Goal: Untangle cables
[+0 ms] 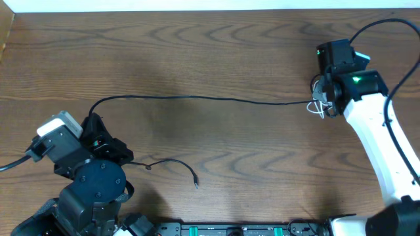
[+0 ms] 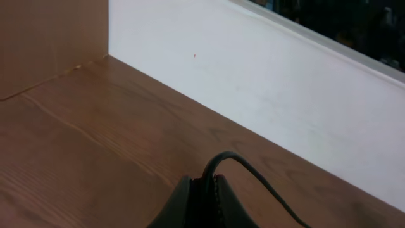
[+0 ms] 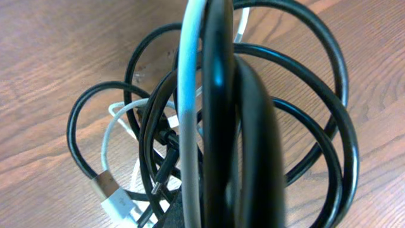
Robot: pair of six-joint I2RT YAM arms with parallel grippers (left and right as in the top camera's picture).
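Observation:
My right gripper should move the knot of cables a little further toward the table's right side and let go of it, because the black cable [image 1: 216, 99] runs tight to the knot in my right gripper.
One long black cable [image 1: 197, 98] stretches across the table between my two grippers. My left gripper [image 1: 94, 120] at the lower left is shut on its left part; in the left wrist view the jaws [image 2: 212, 182] pinch the black cord [image 2: 253, 174], which arcs away to the right. My right gripper [image 1: 321, 98] at the far right is shut on a knot of cables [image 1: 317, 109]. The right wrist view shows looped black cords [image 3: 316, 126] and a white cord [image 3: 190, 95] running through the jaws, with a white USB plug [image 3: 117, 204] below left. A loose black plug end [image 1: 195, 185] lies near the front.
A white wall [image 2: 285, 82] borders the table's far edge, and a brown side panel [image 2: 50, 38] stands at the left. The right arm's white link [image 1: 377, 141] slants along the right side. The left arm's wrist and gripper fill the lower left corner.

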